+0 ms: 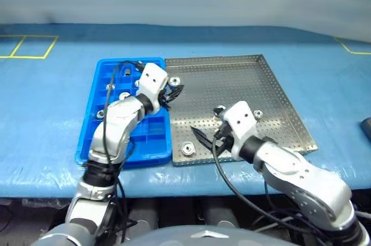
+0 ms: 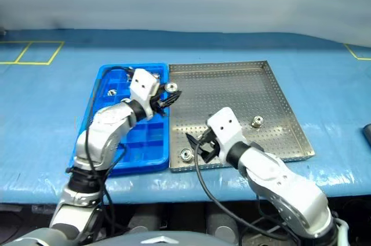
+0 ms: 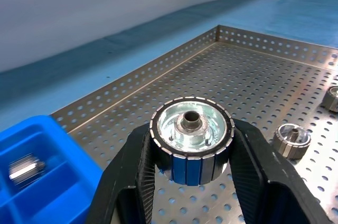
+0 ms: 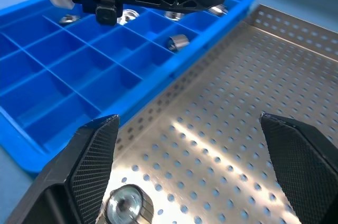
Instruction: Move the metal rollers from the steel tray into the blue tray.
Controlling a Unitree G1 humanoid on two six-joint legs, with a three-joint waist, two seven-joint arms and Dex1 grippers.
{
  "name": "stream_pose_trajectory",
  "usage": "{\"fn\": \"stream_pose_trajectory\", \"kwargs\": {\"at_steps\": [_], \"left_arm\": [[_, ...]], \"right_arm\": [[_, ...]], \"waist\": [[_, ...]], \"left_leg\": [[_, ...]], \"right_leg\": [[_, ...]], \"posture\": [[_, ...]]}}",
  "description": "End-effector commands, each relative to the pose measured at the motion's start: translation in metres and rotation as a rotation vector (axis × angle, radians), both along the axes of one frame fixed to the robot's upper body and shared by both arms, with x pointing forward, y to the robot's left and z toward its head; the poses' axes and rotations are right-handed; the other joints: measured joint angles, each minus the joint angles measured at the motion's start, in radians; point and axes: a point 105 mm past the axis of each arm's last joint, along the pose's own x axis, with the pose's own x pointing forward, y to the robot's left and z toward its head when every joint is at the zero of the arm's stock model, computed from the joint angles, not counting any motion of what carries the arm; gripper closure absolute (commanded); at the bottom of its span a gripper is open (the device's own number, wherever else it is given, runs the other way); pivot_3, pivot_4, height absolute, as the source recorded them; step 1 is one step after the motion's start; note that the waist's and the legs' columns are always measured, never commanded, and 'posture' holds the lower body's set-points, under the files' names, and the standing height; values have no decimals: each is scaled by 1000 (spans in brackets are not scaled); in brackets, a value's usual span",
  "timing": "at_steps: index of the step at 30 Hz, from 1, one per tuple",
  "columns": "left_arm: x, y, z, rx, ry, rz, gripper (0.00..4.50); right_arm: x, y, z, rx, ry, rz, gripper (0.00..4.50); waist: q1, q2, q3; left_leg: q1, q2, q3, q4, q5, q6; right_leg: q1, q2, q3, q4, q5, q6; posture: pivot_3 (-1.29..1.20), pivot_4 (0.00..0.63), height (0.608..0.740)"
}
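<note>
The robot's left gripper holds the metal roller upright in its fingers [image 1: 175,81] above the blue tray's edge, so it should keep moving toward an empty compartment [image 4: 79,68] and release the roller inside.
The blue tray [image 1: 152,141] lies left of the steel tray [image 1: 278,92], the two touching side by side. My left gripper [image 1: 174,90] hovers over their shared edge, shut on one of the metal rollers [image 3: 191,139]. Three more rollers rest on the steel tray's perforated floor: one near the front left corner [image 1: 187,149], one mid-tray [image 1: 219,108], one further right [image 1: 258,114]. Several rollers sit in compartments of the blue tray, such as one [image 1: 124,95] near its back. My right gripper [image 4: 190,171] is open above the steel tray's front left, close to the corner roller [image 4: 125,205].
Both trays rest on a blue-covered table [image 1: 52,101] with yellow line markings at the far left and far right. The table's front edge runs just below the trays. A dark object [image 1: 366,127] sits at the right border.
</note>
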Motion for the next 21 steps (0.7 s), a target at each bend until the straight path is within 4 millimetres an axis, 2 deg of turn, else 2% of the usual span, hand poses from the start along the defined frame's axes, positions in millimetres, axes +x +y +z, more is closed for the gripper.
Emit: {"fn": "stream_pose_trajectory", "kwargs": {"at_steps": [1, 4, 7, 13, 21], "left_arm": [[-19, 16, 16, 49, -72, 32, 2814], [-25, 32, 11, 77, -48, 95, 2814], [-34, 40, 3, 90, -13, 126, 2814], [-43, 46, -25, 146, 88, 159, 2814], [-40, 59, -50, 160, 205, 225, 2814]], "right_arm": [[6, 23, 10, 24, -38, 102, 0], [12, 34, 11, 16, -49, 144, 0], [9, 42, 12, 20, -48, 206, 0], [7, 43, 7, 9, -35, 230, 0], [5, 38, 5, 24, -20, 195, 0]], "waist": [[17, 0, 0], [49, 0, 0], [75, 0, 0], [107, 0, 0], [117, 0, 0]], "left_leg": [[0, 0, 0, 0, 0, 0], [0, 0, -1, 1, 0, 0], [-1, 0, -2, 1, 0, 0], [-2, 1, -3, 1, 0, 0], [-3, 3, -4, 0, 0, 0]], "right_leg": [[0, 0, 0, 0, 0, 0], [0, -1, -1, 0, 0, 0], [0, -2, -3, -1, 0, 0], [0, -3, -5, -1, -1, -1], [0, -3, -6, -1, -1, -2]], "posture": [[266, 150, 740], [329, 150, 740], [356, 150, 740], [362, 150, 740], [323, 150, 740]]}}
